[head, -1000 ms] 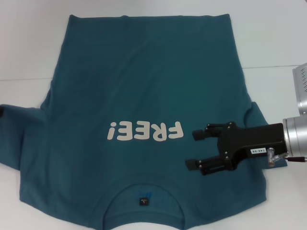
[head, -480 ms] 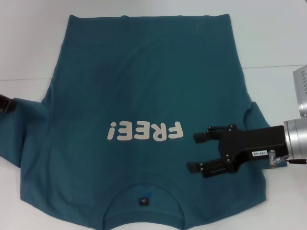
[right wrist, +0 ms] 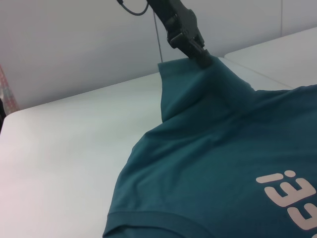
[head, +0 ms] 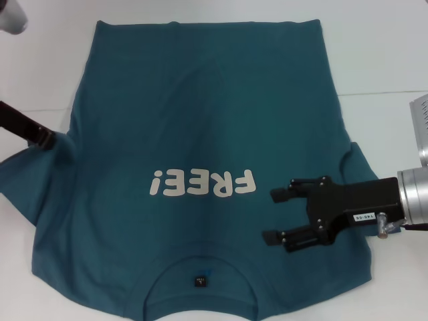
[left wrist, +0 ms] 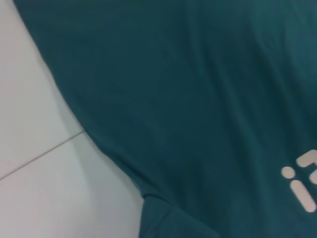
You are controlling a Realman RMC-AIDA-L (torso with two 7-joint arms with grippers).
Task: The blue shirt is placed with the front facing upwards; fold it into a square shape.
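Observation:
The sleeve (head: 30,179) is lifted in my left gripper's fingers with the shirt's body flat beside it, so I should continue inward and let go beside the white letters (head: 132,177).
The blue shirt (head: 200,120) lies front up on the white table, with its white "FREE!" letters (head: 202,182) upside down to me and the neck label (head: 199,281) at the near edge. My left gripper (head: 45,139) is shut on the shirt's left sleeve and holds it lifted off the table. This shows clearly in the right wrist view (right wrist: 200,57). My right gripper (head: 274,215) is open and empty, hovering over the shirt's right chest beside the letters. The left wrist view shows the shirt's body (left wrist: 198,99) from above.
The white table (head: 381,53) has a thin seam line (head: 388,92) running across it. A white rounded part (head: 12,15) shows at the far left corner. Bare table lies on both sides of the shirt.
My left gripper has come up and inward from the left edge with the left sleeve, which now rises off the table. My right gripper has hardly moved.

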